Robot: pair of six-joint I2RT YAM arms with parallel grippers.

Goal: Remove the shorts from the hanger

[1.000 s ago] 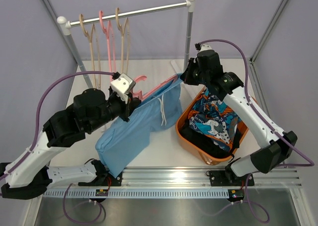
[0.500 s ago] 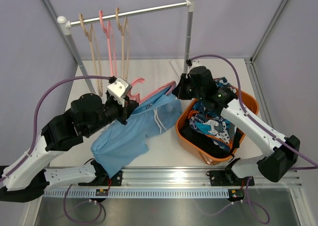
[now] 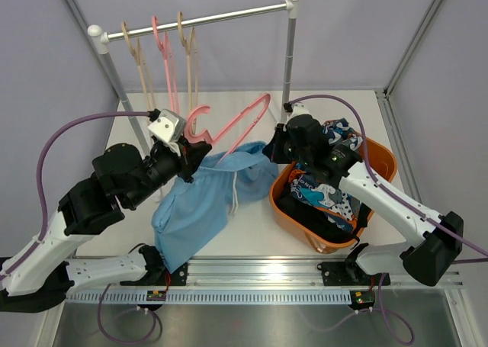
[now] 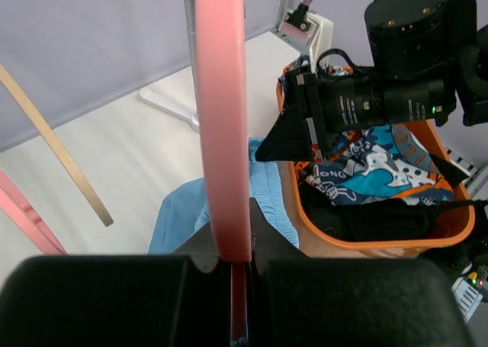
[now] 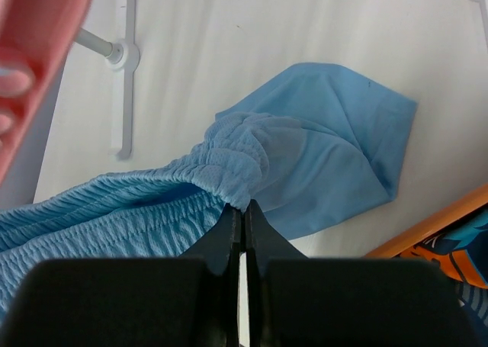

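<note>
I should use my right gripper to pull the shorts up and away toward the orange basket [image 3: 329, 202], because the waistband loops around the pink hanger's lower end [image 3: 221, 161] by my left gripper.
My left gripper [image 3: 195, 153] is shut on a pink hanger [image 3: 242, 118], held above the table with one end bare; in the left wrist view its bar [image 4: 221, 133] rises from my shut gripper [image 4: 232, 267]. The light blue shorts [image 3: 200, 202] still hang on the hanger's other end. My right gripper [image 3: 268, 150] is shut on their elastic waistband, as the right wrist view shows [image 5: 244, 210]. The patterned shorts [image 3: 329, 187] lie in an orange basket [image 3: 284, 210] on top of black fabric [image 3: 332, 229]. I cannot pick out a navy pair.
A clothes rack's rail [image 3: 206, 19] spans the back, with two wooden hangers [image 3: 141, 72] and a pink one [image 3: 168, 65] on it. Its right post [image 3: 288, 65] stands just behind my right gripper. The rack's white foot [image 5: 122, 57] lies on the table.
My left gripper has lifted the pink hanger up and back, and the light blue shorts have slid off one end of it. My right gripper has moved down and left with the waistband.
</note>
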